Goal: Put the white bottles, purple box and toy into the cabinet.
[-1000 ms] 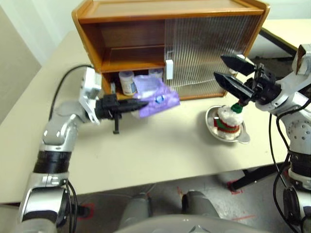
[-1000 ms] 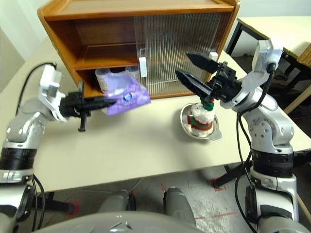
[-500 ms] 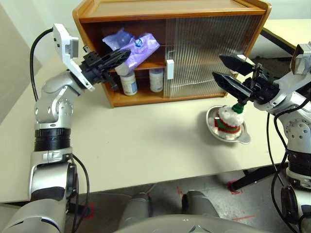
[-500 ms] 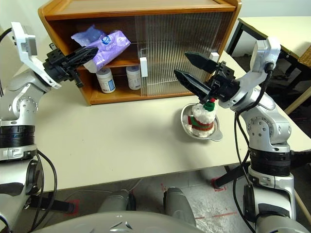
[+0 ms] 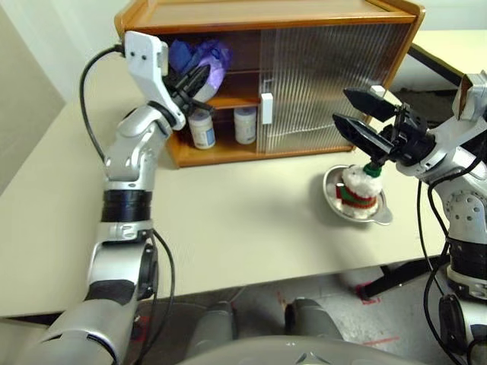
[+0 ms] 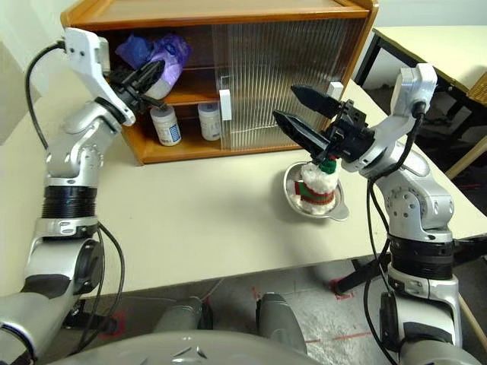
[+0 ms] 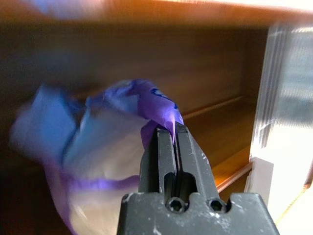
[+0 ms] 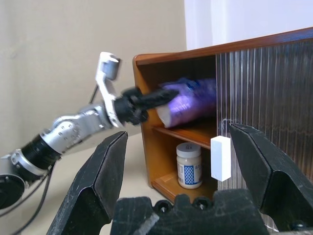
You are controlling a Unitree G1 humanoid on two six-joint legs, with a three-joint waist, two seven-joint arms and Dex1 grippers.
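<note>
The purple box (image 6: 173,57) sits at a slant at the upper shelf's front edge. So next my left gripper lets go of its crumpled wrap and pushes the white end (image 6: 160,89) inward with closed fingers.
My left gripper (image 5: 199,78) is shut on the purple box's wrap (image 5: 199,58), holding the box inside the upper shelf of the wooden cabinet (image 5: 266,15). The left wrist view shows the crumpled wrap of the purple box (image 7: 117,132) pinched at my fingertips, over the shelf board. Two white bottles (image 5: 202,129) (image 5: 245,125) stand on the lower shelf behind the open left side. The toy (image 5: 359,187), white plush with a green hat, sits in a steel bowl (image 5: 380,215) on the table at the right. My right gripper (image 5: 356,110) hangs open just above the toy, empty.
The cabinet's ribbed sliding door (image 5: 327,76) covers its right half, its white handle (image 5: 265,108) at the door's left edge. The beige table (image 5: 243,220) spreads in front. A second table (image 6: 434,38) stands at the far right.
My left arm has lifted the purple box from in front of the lower shelf and pushed it forward into the upper shelf. The right arm and the toy stayed still.
</note>
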